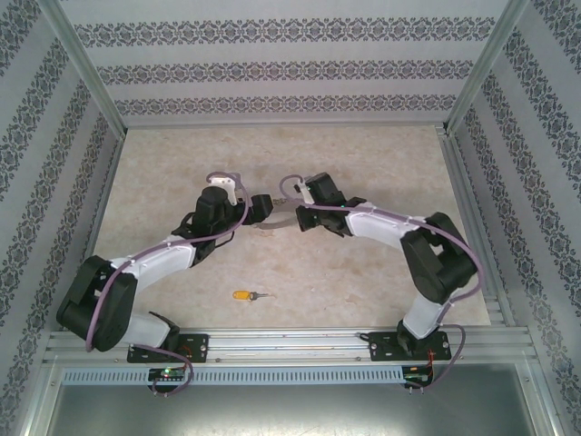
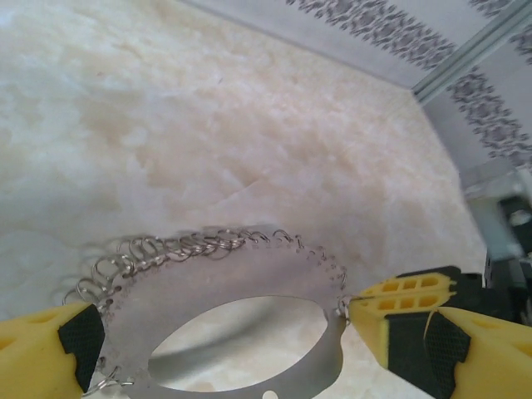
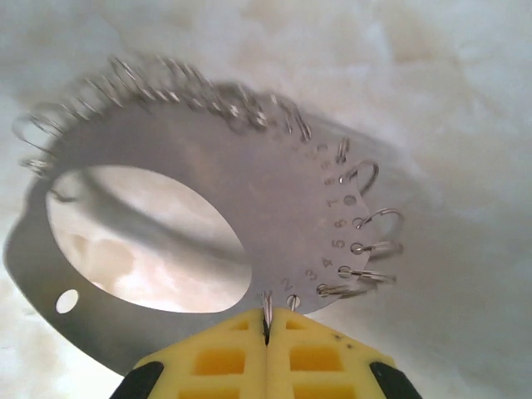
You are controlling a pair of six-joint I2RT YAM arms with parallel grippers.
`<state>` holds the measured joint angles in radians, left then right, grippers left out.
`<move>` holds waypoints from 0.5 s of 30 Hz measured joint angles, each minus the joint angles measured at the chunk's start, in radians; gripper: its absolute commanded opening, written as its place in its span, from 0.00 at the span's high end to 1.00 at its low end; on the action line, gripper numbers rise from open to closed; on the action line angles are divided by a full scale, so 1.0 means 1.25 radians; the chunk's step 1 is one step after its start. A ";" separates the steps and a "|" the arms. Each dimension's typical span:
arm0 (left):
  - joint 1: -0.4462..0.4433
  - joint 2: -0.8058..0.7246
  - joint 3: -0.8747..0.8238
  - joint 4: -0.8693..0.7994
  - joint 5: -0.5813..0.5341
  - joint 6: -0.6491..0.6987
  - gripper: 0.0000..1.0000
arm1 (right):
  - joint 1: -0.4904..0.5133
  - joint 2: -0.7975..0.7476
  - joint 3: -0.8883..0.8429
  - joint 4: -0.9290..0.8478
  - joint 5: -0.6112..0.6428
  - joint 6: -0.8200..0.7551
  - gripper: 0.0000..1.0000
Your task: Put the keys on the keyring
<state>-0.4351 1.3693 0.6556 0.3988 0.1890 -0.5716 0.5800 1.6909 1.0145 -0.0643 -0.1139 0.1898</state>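
Observation:
The keyring (image 2: 224, 278) is only just lifted off the table under my open left gripper, so next my right gripper raises the small ring (image 3: 267, 302) further until the keyring hangs down and my left gripper can meet it.
The keyring (image 3: 249, 191), a thin grey metal hoop with small wire rings along its rim, hangs above the table between the two arms. My left gripper (image 2: 224, 332) is open at full width above it, with the hoop's (image 2: 216, 274) edge clear of the left gripper's pads (image 2: 79, 337). My right gripper (image 3: 266, 328) is shut on one small ring at the rim. In the top view the left gripper (image 1: 263, 211) and right gripper (image 1: 289, 215) are apart at mid-table, with the keyring (image 1: 272, 224) showing between them. The keys (image 1: 247, 295), with an orange-yellow end, lie alone nearer the arm bases.
The beige table (image 1: 363, 163) has patterned walls at the back and both sides. Metal rails (image 1: 290, 345) with the arm bases run along the near edge. Both forearms arch over the table's middle.

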 measured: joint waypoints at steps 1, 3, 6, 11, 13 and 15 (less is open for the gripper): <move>0.004 -0.013 -0.002 0.006 0.013 0.000 0.01 | -0.007 -0.032 -0.015 0.011 -0.020 -0.002 1.00; 0.005 -0.042 0.002 0.008 0.042 0.002 0.03 | -0.022 -0.096 -0.047 0.043 -0.068 -0.005 1.00; 0.007 -0.077 0.033 -0.003 0.085 0.010 0.04 | -0.046 -0.188 -0.090 0.092 -0.147 -0.005 1.00; 0.008 -0.114 0.093 -0.038 0.142 0.035 0.06 | -0.094 -0.274 -0.149 0.190 -0.299 0.006 1.00; 0.008 -0.124 0.107 -0.050 0.165 0.044 0.11 | -0.107 -0.290 -0.156 0.211 -0.351 0.017 1.00; 0.008 -0.125 0.113 -0.059 0.188 0.050 0.14 | -0.112 -0.298 -0.156 0.231 -0.389 0.025 1.00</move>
<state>-0.4252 1.2125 0.7971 0.3248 0.4240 -0.5087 0.4400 1.3182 0.8196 0.2245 -0.5999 0.2214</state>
